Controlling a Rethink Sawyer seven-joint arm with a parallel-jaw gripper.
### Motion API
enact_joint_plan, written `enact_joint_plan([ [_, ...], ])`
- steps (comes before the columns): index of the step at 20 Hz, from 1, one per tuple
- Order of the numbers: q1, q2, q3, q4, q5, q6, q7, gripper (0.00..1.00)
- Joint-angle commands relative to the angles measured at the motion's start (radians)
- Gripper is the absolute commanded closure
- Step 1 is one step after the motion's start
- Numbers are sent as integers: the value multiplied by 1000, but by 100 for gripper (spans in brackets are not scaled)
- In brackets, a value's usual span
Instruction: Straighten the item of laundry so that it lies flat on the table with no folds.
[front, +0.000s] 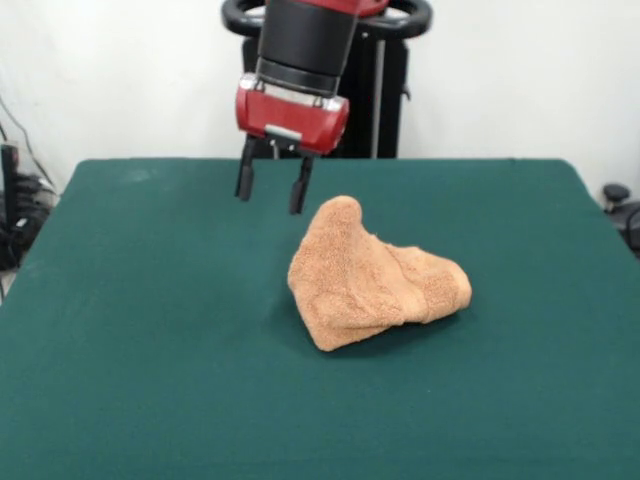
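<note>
My gripper will bring the towel up whole and still bunched when I lift its raised corner (341, 210), because the towel narrows into a thick rolled end (447, 287).
The light orange-tan terry towel (370, 278) lies crumpled in a rough triangular heap near the middle of the dark green table (150, 330), with a raised peak at its far left corner and folds across it. No band stripes or tag show. My gripper (272, 190) hangs from the red and black arm just left of and behind the towel's peak, above the table. Its two black fingers (244, 180) are apart and hold nothing.
The robot's black pedestal (385, 90) stands behind the table's far edge. Dark equipment and cables (15, 200) sit off the table's left side, and a dark object (622, 205) off its right side.
</note>
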Motion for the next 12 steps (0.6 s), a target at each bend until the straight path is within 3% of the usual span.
enact_joint_plan([
  [1, -20, 45, 215, 89, 57, -92, 336, 0],
  [12, -80, 135, 338, 106, 67, -102, 345, 0],
])
